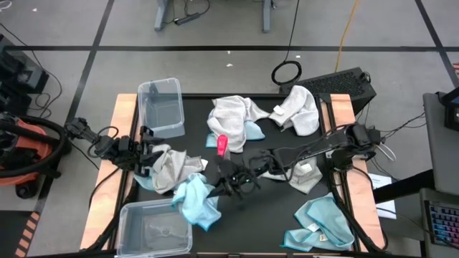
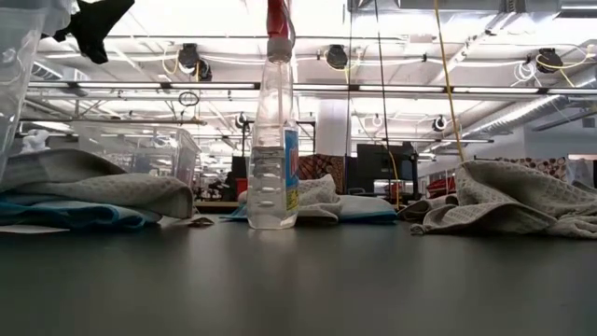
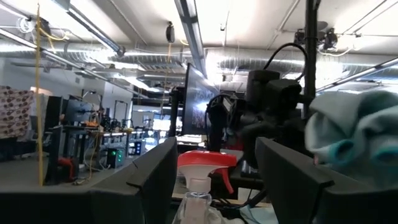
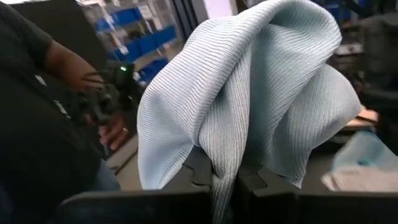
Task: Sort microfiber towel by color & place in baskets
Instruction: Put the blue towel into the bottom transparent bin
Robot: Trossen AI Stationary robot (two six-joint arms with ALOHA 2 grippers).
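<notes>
My right gripper keeps moving over the basket's bottom and lets go there, as the light blue towel hangs free beside the empty near basket's rim.
My right gripper reaches from the table's right to the near middle and is shut on a light blue towel, just beside the near-left basket. My left gripper is open at the left side, by a grey towel that lies over a blue one. In the left wrist view nothing is between its fingers; the spray bottle's pink top shows beyond them. A second basket stands at the far left. Other grey, white and blue towels lie on the table. My right gripper pinches the light blue towel between its two fingers at a bunched fold, several layers together. The fingers come roughly level from the table's right. The towel billows loosely around the fingertips, and the left wrist view shows it lifted above the bottle top.
The spray bottle stands upright mid-table. Towels lie at the far middle, far right, right and near right. A person stands at the table's near side.
</notes>
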